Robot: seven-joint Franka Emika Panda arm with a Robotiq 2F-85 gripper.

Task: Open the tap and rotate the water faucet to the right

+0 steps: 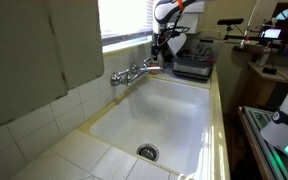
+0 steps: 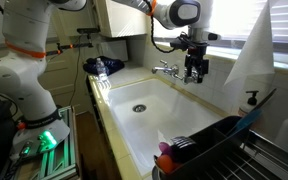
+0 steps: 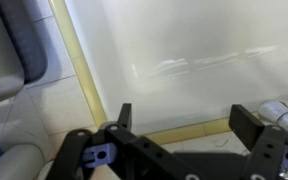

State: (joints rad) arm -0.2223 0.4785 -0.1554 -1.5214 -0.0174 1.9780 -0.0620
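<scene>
The basin rim (image 3: 189, 132) is below my open fingers, which are beside the tap. My gripper should go outward toward the tap's handle (image 3: 282, 113), come down beside it and push it open.
The chrome sink fixture sits on the tiled wall above the back rim of the white basin (image 1: 174, 115) in both exterior views. The water faucet (image 1: 134, 73) is a slim chrome spout reaching over the basin (image 2: 159, 105); it also shows in an exterior view (image 2: 166, 70). The tap (image 1: 155, 69) is a small handle at the fixture's end nearest my gripper. My gripper (image 1: 162, 52) hangs just above and beside it (image 2: 194, 70), fingers pointing down. In the wrist view my gripper (image 3: 184, 115) is open and empty over the basin rim, with a chrome part (image 3: 286, 112) at the right edge.
The round drain (image 1: 147, 152) lies in the basin floor. A dish rack (image 1: 192, 66) stands on the tiled counter beyond the gripper. A dish rack (image 2: 209, 150) and a soap bottle (image 2: 252, 101) stand at one end of the sink. A window is behind the fixture.
</scene>
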